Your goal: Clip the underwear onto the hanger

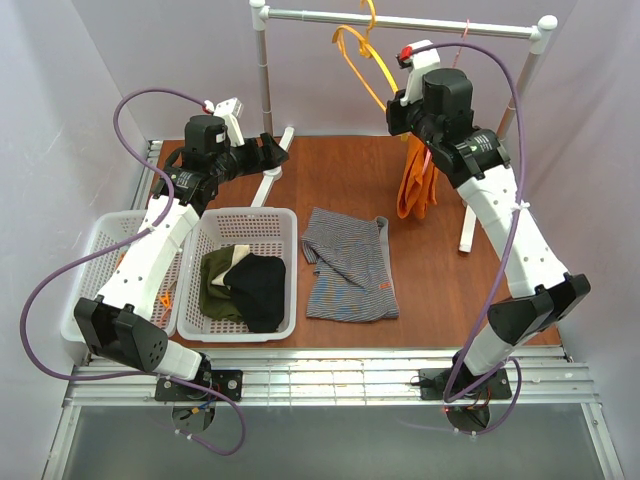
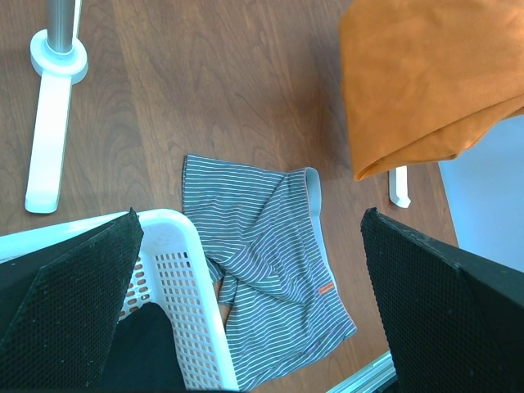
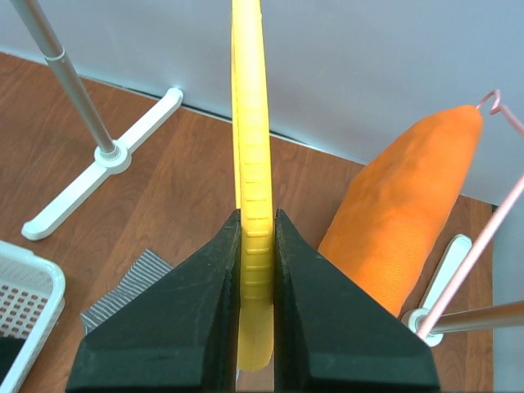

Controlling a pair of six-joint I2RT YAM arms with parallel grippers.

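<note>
I expect the orange cloth (image 1: 417, 182) to swing and turn when I lower the yellow-orange hanger, because the cloth hangs by a pink hook (image 1: 462, 42) beside my right gripper.
The grey striped underwear (image 1: 345, 265) lies flat on the brown table, right of the baskets; it also shows in the left wrist view (image 2: 270, 270) with its small orange tag. The yellow-orange hanger (image 1: 358, 65) is held tilted by the rack rail. My right gripper (image 1: 400, 100) is shut on the hanger's arm, which runs upright between the fingers in the right wrist view (image 3: 252, 164). My left gripper (image 1: 275, 150) is open and empty, held above the table's back left; in its wrist view (image 2: 250, 214) the underwear lies far below it.
Two white baskets stand at the left; the nearer one (image 1: 240, 215) holds black (image 1: 258, 290) and olive (image 1: 215, 285) clothes. An orange cloth (image 1: 415, 185) hangs on a pink wire hanger (image 3: 483, 237) from the rail (image 1: 400, 22). White rack feet (image 2: 49, 139) rest on the table.
</note>
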